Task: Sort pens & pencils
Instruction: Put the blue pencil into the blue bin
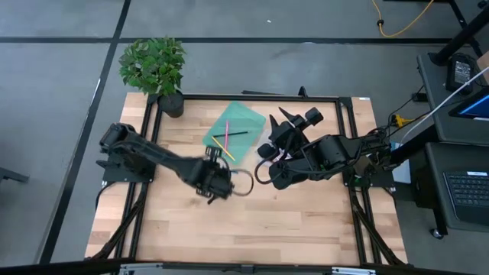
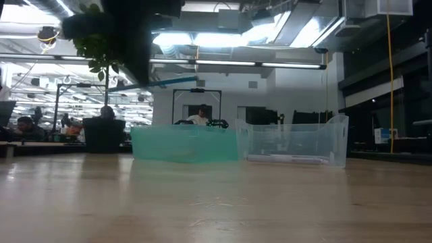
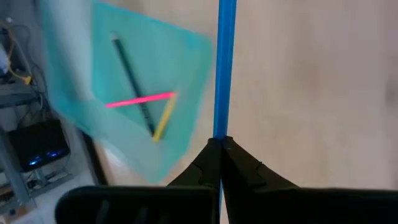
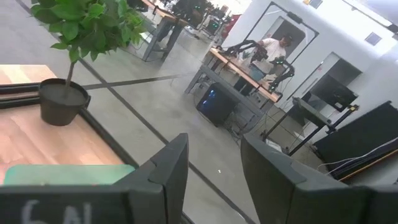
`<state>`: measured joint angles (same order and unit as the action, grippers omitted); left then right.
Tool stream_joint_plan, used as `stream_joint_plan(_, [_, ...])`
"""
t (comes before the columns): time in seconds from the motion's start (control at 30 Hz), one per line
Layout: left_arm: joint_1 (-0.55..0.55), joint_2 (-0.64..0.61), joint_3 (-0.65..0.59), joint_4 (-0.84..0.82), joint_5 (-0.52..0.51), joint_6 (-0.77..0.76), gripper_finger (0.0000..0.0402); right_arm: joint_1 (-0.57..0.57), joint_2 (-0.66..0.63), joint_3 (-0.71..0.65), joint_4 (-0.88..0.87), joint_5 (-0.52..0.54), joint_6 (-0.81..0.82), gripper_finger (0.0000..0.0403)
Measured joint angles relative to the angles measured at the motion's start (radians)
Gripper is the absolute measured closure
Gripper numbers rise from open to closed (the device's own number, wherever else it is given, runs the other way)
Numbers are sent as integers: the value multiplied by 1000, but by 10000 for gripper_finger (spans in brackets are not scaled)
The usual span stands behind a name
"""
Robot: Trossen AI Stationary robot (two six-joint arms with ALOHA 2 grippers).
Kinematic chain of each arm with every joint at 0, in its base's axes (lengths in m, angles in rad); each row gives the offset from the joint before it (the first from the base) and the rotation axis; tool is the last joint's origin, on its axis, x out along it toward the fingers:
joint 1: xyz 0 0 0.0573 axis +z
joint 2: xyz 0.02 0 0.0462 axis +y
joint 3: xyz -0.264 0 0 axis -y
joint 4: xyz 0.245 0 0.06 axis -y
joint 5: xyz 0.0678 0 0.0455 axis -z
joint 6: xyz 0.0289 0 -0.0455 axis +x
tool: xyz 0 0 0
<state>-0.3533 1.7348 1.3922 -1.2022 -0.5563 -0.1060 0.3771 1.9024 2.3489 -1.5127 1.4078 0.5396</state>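
The blue stick (image 2: pixel 165 82) is hanging higher than the rim of the green tray, so my left gripper should keep going to the crossed sticks inside (image 1: pixel 227 136) and let go of the blue stick there.
A thin blue stick (image 3: pixel 224 62), one of the pens & pencils, sits crosswise in my left gripper (image 3: pixel 221 144), which is shut on it over the middle of the table, near the green tray (image 1: pixel 233 128). In the low view the blue stick (image 2: pixel 169 82) hangs high above the tabletop. A pink stick (image 3: pixel 140 99), a yellow one (image 3: pixel 163 121) and a black one (image 3: pixel 130 81) lie crossed on the green tray's floor. My right gripper (image 4: pixel 214 168) is raised at the table's right, open, pointing about level toward the far edge, with nothing between its fingers. My left gripper pinches the blue stick partway along (image 3: pixel 222 132) between its two fingertips. The stick runs crosswise to the fingers. It is lifted clear of the table and the tray.
A clear tray (image 2: pixel 290 142) stands right of the green tray (image 2: pixel 183 143); in the high view my right arm (image 1: pixel 321 156) covers it. A potted plant (image 1: pixel 157 69) stands at the far left corner. Bare wood lies toward the near edge.
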Motion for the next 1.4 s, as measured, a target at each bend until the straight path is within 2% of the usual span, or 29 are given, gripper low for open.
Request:
stream_joint_plan(0.17, [130, -62, 0, 17, -20, 92, 401, 0, 0, 0, 1, -46, 1, 254])
stream_joint_plan(0.33, [297, -84, 0, 120, 3, 227, 401, 0, 0, 0, 1, -74, 0, 254])
stream_joint_plan(0.5, [496, -73, 0, 256, 191, 323, 401, 0, 0, 0, 0, -75, -23, 254])
stream_joint_plan(0.7, [660, -49, 0, 338, 373, 309, 401, 0, 0, 0, -13, -76, -40, 254])
stream_joint_plan(0.87, [724, -26, -2, 345, 462, 284, 401, 0, 0, 0, -12, -70, -74, 254])
stream_joint_plan(1.1, [744, 51, 0, 383, 519, 275, 401, 0, -1, 0, -14, -68, -75, 254])
stream_joint_plan(1.4, [771, 132, 0, 379, 526, 292, 401, 0, -1, 0, -15, -75, -74, 254])
